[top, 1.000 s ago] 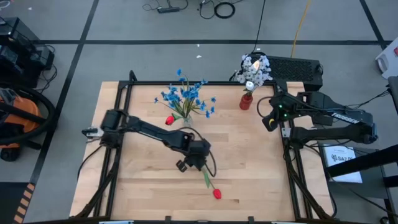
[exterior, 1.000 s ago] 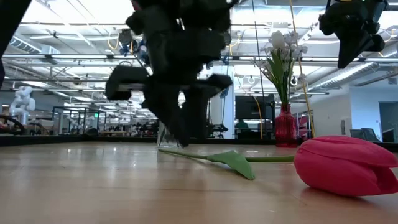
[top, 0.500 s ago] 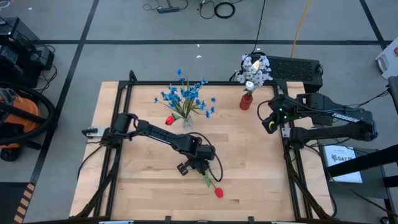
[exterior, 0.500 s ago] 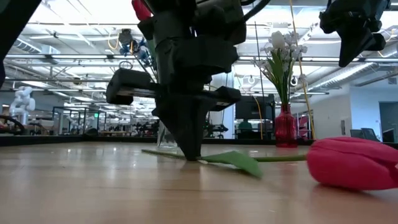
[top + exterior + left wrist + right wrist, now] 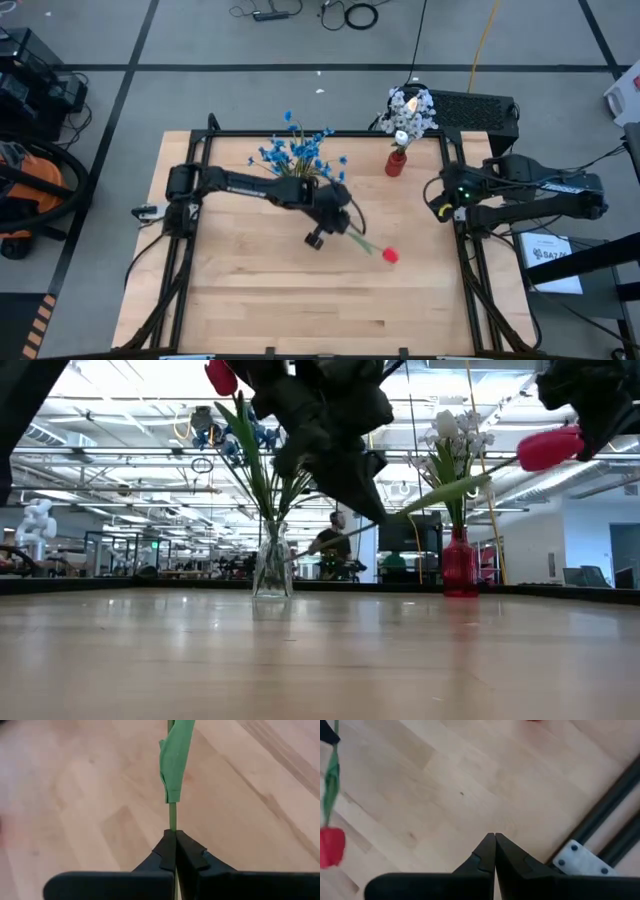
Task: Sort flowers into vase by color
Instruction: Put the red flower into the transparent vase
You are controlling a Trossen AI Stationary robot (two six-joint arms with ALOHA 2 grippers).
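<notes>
Next, I take the tulip with my right gripper by the tulip's leaf [image 5: 442, 494] first, because my left gripper is holding the red tulip's stem [image 5: 390, 517] too low for the clear vase.
My left gripper [image 5: 346, 226] hangs over the middle of the table, shut on the green stem of a red tulip [image 5: 390, 255], which shows in the low view with its bloom [image 5: 549, 448] in the air. A clear vase [image 5: 272, 565] at the far middle holds blue flowers [image 5: 298, 155] and a red bud [image 5: 222, 375]. A red vase [image 5: 397, 163] at the far right holds white flowers [image 5: 411, 108]. My right gripper [image 5: 438, 205] waits shut above the table's right edge. My left gripper pinches the tulip's stem [image 5: 172, 822] between its two fingertips [image 5: 166, 847], below a green leaf [image 5: 176, 755] and far from the bloom. The fingers slant down, and the stem runs on from them toward the table's near right. The tulip is lifted clear of the table.
A black frame [image 5: 455, 240] borders the wooden table. Bare wood [image 5: 270, 300] stretches across the near half. Beyond the far right corner a black box [image 5: 480, 108] sits on the floor.
My left gripper has shut on the stem of the tulip that lay near the table's front edge. It has then gone up and toward the far right. The tulip, flat on the wood before, is now lifted clear, its bloom carried toward the right.
</notes>
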